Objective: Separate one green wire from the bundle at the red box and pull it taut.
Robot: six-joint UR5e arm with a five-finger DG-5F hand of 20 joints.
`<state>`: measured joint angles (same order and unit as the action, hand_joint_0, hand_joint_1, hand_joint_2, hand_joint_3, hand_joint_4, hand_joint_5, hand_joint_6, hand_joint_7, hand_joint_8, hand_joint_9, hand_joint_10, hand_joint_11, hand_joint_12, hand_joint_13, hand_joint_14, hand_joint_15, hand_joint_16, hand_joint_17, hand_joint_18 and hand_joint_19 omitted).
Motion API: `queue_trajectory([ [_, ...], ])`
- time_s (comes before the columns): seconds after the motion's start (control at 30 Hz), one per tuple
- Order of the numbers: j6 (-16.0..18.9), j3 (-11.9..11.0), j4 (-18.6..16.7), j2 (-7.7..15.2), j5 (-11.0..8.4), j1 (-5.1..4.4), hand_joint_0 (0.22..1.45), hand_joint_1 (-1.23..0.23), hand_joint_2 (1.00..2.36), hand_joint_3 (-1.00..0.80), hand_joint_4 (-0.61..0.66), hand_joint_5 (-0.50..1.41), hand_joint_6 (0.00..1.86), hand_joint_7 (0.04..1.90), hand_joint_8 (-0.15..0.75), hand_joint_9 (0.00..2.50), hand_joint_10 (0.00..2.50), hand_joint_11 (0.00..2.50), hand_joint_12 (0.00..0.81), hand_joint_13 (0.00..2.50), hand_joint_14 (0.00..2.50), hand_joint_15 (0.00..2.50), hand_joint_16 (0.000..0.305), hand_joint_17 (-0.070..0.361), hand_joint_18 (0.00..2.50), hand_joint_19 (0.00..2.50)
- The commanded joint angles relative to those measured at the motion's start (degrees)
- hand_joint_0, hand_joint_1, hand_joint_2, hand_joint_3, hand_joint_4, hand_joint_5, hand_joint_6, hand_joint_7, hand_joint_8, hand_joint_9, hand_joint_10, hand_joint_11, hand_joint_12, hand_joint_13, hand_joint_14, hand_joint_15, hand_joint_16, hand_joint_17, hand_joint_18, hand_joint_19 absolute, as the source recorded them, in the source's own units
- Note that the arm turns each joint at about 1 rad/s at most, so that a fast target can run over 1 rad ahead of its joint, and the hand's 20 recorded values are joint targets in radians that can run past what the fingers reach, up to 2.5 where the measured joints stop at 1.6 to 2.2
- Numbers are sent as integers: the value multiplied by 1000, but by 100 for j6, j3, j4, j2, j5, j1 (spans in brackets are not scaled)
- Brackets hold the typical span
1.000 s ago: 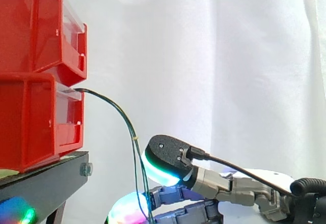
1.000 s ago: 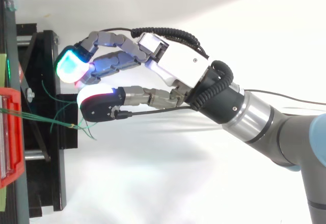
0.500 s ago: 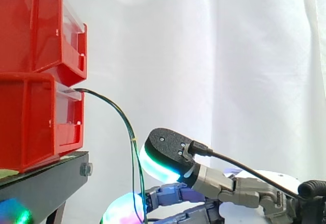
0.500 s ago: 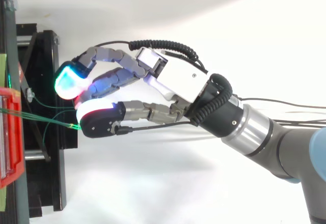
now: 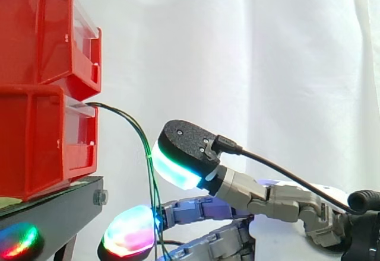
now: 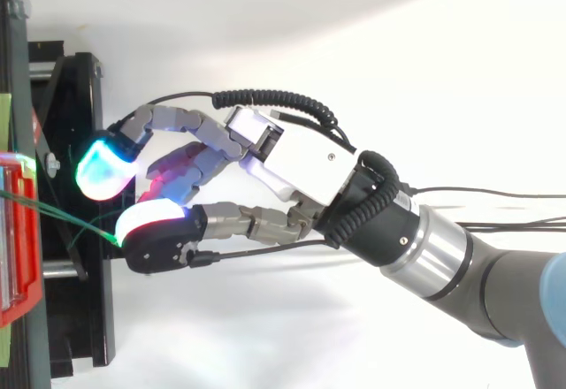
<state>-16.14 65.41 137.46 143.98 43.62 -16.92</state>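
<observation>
I can see gaps between the hanging parts of the green wires (image 5: 133,123), so they will spread into separate curves from the lower red box when I lift them.
A bundle of thin green wires (image 5: 133,127) leaves the front of the lower red box (image 5: 35,142), arcs out and hangs straight down. From above, the wires (image 6: 62,217) run from the red box (image 6: 18,256) across the black stand towards the thumb. My hand (image 6: 301,163) reaches in from the right with its fingers curled round towards the thumb. In the side view the thumb pad (image 5: 178,154) sits right against the wires, and a lower fingertip (image 5: 127,237) glows just left of them. The wires pass between thumb and fingers, and nothing pinches them. All the wires hang slack together.
A second red box (image 5: 35,29) is stacked on the lower one. Both rest on a black stand (image 5: 53,213), whose frame (image 6: 75,97) lies right under my fingertips. A white curtain hangs behind, and the floor to the right is white.
My hand has moved left towards the boxes, so its fingertips now reach over the stand. The thumb pad has come up against the hanging wires, which were left of it before.
</observation>
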Motion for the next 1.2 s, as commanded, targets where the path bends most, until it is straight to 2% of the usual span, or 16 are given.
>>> queue_trajectory([
  [0.0, 23, -11, 9, -1, -20, -31, 433, -491, 1000, -500, 209, -197, 501, 1022, 381, 1376, 14, 398, 413, 1046, 18, 484, 64, 143, 826, 384],
  [0.23, 181, -81, 71, -19, -47, -74, 439, -496, 1000, -500, 204, -198, 502, 1022, 373, 1441, 17, 529, 405, 1060, 19, 514, 64, 143, 836, 396],
  [0.37, 322, -98, 343, -107, -47, -92, 440, -497, 1000, -500, 202, -199, 501, 1023, 371, 1428, 19, 541, 406, 1060, 21, 527, 64, 144, 837, 404],
  [0.6, 339, -125, 695, -274, -47, -118, 441, -498, 1000, -500, 198, -200, 502, 1018, 366, 1406, 17, 537, 405, 1062, 19, 531, 64, 145, 841, 412],
  [0.73, 357, -134, 800, -344, -108, -154, 441, -498, 1000, -500, 201, -201, 502, 1015, 368, 1407, 19, 545, 404, 1068, 21, 538, 65, 145, 845, 421],
  [0.93, 436, -160, 923, -370, -161, -171, 446, -480, 1000, -500, 208, -204, 502, 1003, 398, 1289, 12, 354, 400, 1071, 21, 524, 64, 145, 854, 413],
  [1.17, 427, -204, 915, -370, -284, -189, 457, -447, 1000, -500, 224, -203, 502, 992, 408, 1370, 12, 308, 396, 1080, 19, 519, 63, 143, 860, 407],
])
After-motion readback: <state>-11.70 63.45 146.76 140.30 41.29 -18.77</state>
